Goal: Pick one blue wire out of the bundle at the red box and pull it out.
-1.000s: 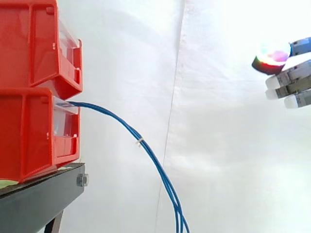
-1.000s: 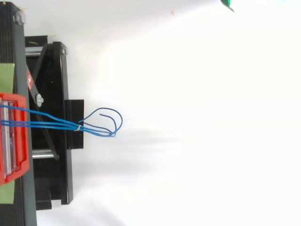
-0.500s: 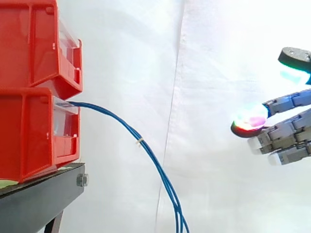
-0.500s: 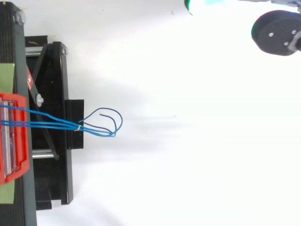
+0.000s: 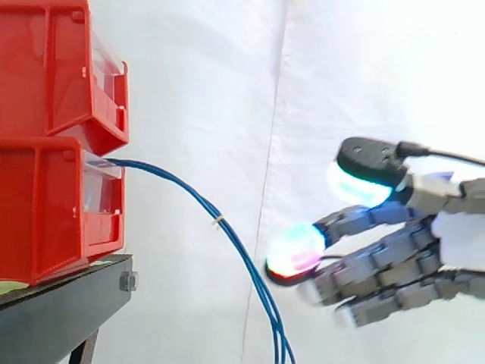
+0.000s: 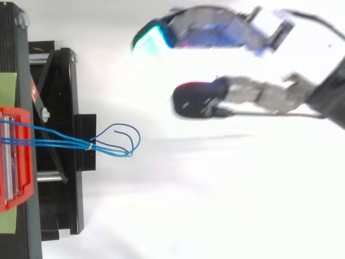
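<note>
I expect one blue wire [image 5: 245, 255] to come away and straighten when I pull, while the others keep hanging, because the wires in the bundle spread apart [image 5: 279, 334] below the pale band.
A bundle of thin blue wires [image 5: 198, 201] leaves the lower red box [image 5: 57, 205] and curves down to the right, tied with a small pale band [image 5: 218, 221]. From above, the wires [image 6: 116, 141] run out of the red box [image 6: 16, 156] and loop past the black stand. My hand [image 5: 409, 250] comes in from the right, open, its fingers stretched toward the wires and its glowing fingertips [image 5: 297, 249] just right of the hanging strands, apart from them. In the top view the hand [image 6: 253, 94] lies above and to the right of the wire loop.
A second red box [image 5: 64, 68] sits stacked on the lower one. Both rest on a black stand [image 5: 68, 307], seen from above as a black frame [image 6: 59, 140]. A white curtain hangs behind.
The hand has moved left and downward toward the hanging wires, from the right edge to close beside them. The wires and boxes have not moved.
</note>
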{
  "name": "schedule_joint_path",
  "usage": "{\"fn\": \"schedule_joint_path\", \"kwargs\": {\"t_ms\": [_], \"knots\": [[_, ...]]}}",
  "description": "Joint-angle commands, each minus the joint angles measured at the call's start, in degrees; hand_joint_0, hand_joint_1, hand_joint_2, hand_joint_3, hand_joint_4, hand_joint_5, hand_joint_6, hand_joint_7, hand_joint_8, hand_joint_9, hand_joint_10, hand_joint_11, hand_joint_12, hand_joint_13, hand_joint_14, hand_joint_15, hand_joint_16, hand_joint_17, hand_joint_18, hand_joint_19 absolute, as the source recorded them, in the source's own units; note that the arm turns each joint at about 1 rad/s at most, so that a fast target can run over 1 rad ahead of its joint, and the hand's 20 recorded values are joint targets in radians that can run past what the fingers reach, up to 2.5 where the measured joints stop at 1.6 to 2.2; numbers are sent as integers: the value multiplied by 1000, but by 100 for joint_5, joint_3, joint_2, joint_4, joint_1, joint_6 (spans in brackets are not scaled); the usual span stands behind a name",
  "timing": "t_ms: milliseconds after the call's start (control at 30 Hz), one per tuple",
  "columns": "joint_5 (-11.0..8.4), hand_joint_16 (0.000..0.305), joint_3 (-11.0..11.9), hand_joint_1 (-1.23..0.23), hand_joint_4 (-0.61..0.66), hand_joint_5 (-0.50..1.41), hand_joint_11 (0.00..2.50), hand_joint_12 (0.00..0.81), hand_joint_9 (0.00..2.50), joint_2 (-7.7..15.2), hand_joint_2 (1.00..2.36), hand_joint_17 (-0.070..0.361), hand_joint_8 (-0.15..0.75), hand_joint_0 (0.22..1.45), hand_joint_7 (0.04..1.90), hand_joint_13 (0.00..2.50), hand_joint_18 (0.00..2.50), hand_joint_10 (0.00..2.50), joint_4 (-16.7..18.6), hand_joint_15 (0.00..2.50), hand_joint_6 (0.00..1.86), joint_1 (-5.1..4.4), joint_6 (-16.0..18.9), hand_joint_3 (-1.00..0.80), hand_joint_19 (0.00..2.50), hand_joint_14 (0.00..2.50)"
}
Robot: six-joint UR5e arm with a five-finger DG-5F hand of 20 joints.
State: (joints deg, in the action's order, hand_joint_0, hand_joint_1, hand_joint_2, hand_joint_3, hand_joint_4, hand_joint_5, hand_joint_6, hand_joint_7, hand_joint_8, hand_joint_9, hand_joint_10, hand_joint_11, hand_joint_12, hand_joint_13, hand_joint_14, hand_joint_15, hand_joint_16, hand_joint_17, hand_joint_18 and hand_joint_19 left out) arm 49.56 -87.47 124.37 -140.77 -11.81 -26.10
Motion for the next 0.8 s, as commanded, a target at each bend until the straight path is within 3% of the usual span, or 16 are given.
{"fn": "schedule_joint_path", "kwargs": {"t_ms": [0,67,133,200,233,300,500,767], "knots": [[256,66,784,-483,397,-168,129,453,612,606,1002,148,386,512,751,285,402,3,-187,56,502,-23,79,-472,211,1],[327,65,1118,-483,394,-168,131,453,615,852,1002,147,385,512,750,286,402,3,-310,60,502,-23,184,-472,210,0],[406,66,1628,-483,394,-168,130,454,615,1160,1002,148,386,512,752,287,403,3,-618,58,502,-50,377,-469,209,0],[414,65,1777,-483,398,-168,131,454,616,1239,1002,147,385,512,756,287,403,3,-732,56,502,-67,439,-471,209,1],[414,65,1821,-483,395,-167,130,454,617,1257,1002,147,386,512,751,288,403,3,-688,56,502,-138,439,-471,217,0],[406,65,1821,-487,396,-167,124,452,618,1257,1002,147,386,514,752,292,409,5,-627,50,502,-190,430,-472,201,0],[406,65,1821,-489,396,-167,127,453,625,1257,1002,146,387,514,752,294,413,4,-592,52,502,-252,457,-470,207,1],[441,65,1821,-490,396,-166,134,454,628,1248,1002,146,385,515,752,299,415,3,-521,54,502,-269,808,-472,214,0]]}}
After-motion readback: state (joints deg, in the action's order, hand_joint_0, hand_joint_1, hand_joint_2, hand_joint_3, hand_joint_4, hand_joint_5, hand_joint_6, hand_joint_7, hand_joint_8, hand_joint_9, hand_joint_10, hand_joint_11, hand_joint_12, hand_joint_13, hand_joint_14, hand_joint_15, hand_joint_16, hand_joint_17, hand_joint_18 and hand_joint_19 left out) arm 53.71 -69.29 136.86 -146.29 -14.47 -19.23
